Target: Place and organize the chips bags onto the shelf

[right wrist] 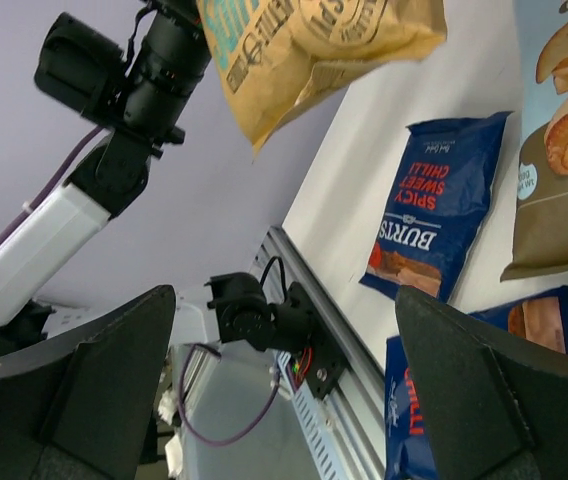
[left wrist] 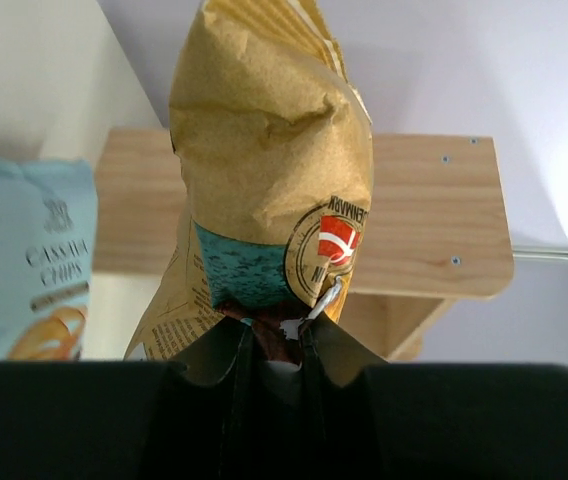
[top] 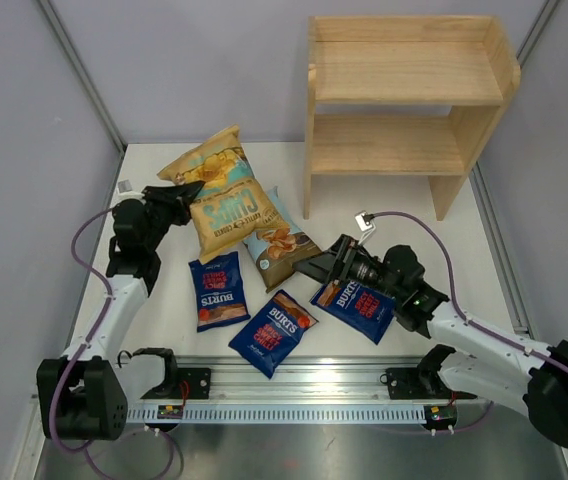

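Next, I take the bag's loose end (top: 266,212) with my right gripper and carry it to the lower level, because my left gripper is holding the golden-yellow bag (top: 226,193) far from the shelf.
My left gripper (top: 182,193) is shut on one edge of the golden-yellow chips bag (top: 221,190) and holds it off the table. In the left wrist view the bag (left wrist: 269,170) stands up from my fingers (left wrist: 339,345), with the wooden shelf (left wrist: 434,220) behind it. The shelf (top: 404,100) stands at the back right with both tiers bare. The pale blue bag (top: 279,245) lies mid-table. Three dark blue BURTS bags (top: 217,290) (top: 272,332) (top: 359,305) lie near the front. My right gripper (top: 311,265) is open and empty, high above the pale blue bag and the right BURTS bag.
The right wrist view shows the left arm (right wrist: 114,100), the lifted yellow bag (right wrist: 314,50), a BURTS bag (right wrist: 434,210) and the metal rail (right wrist: 364,400) at the table's front edge. Grey walls close in the table on the left, right and back.
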Action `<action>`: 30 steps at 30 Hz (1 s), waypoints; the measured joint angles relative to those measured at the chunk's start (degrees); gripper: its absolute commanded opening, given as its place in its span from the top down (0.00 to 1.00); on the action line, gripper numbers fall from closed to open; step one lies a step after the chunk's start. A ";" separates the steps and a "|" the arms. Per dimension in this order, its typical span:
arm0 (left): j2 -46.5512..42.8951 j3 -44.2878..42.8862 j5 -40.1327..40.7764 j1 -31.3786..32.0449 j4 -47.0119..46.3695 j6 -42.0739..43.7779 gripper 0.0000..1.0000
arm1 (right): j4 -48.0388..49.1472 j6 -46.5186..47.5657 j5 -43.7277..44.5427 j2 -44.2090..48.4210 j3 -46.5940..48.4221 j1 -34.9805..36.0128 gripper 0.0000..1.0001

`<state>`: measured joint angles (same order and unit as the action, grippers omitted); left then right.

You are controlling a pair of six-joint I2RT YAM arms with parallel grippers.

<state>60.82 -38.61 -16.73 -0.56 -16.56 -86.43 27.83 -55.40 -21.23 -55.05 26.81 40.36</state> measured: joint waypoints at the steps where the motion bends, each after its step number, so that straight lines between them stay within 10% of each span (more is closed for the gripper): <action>1: -0.70 0.44 0.66 1.79 0.44 -0.98 0.85 | 1.86 0.00 2.45 -1.20 -0.35 1.68 0.01; 23: -17.44 14.16 18.49 27.28 -2.91 -13.68 0.85 | 36.83 1.05 23.69 -20.65 -2.71 13.20 0.01; 30: -17.29 14.84 24.37 32.89 -6.32 -14.49 0.75 | 38.29 1.62 25.68 -19.98 -2.75 13.33 0.32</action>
<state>43.53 -23.77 7.64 32.34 -22.87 -100.92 66.13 -53.78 4.45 -75.02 24.05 53.69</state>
